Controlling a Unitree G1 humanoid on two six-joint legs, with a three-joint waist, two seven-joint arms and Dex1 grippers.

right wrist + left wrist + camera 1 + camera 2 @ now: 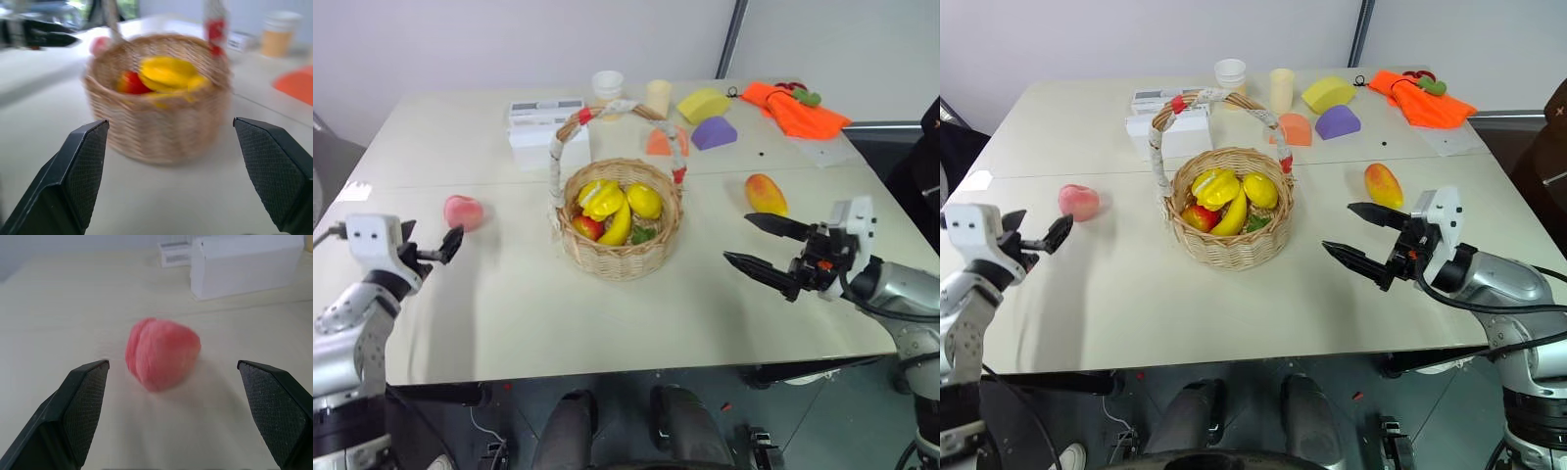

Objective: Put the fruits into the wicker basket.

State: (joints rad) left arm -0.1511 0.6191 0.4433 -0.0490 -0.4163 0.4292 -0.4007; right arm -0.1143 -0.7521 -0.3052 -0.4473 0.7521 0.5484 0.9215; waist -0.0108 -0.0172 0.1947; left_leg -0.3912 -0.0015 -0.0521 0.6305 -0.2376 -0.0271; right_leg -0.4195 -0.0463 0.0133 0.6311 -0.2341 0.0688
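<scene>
My left gripper's fingers are wide open, and the pink-red peach [464, 211] lies free and centred ahead of them. I should keep moving forward until they are on either side of the peach [162, 354], then close them.
The pink-red peach [464, 211] lies on the table at the left. My left gripper [448, 245] is open just short of it, the peach [161, 353] sitting ahead between the lines of the two fingers, untouched. The orange-yellow mango [766, 194] lies right of the wicker basket [617, 259], which stands mid-table with a banana, yellow fruits and a red one inside. My right gripper [735, 237] is open and empty, pointing at the basket [161, 132] from the right, with the mango a little behind and beside its upper finger.
Behind the basket are a white box [546, 122], two cups [607, 84], and yellow [702, 104], purple [714, 132] and orange [658, 144] foam blocks. An orange cloth [798, 110] lies at the far right corner.
</scene>
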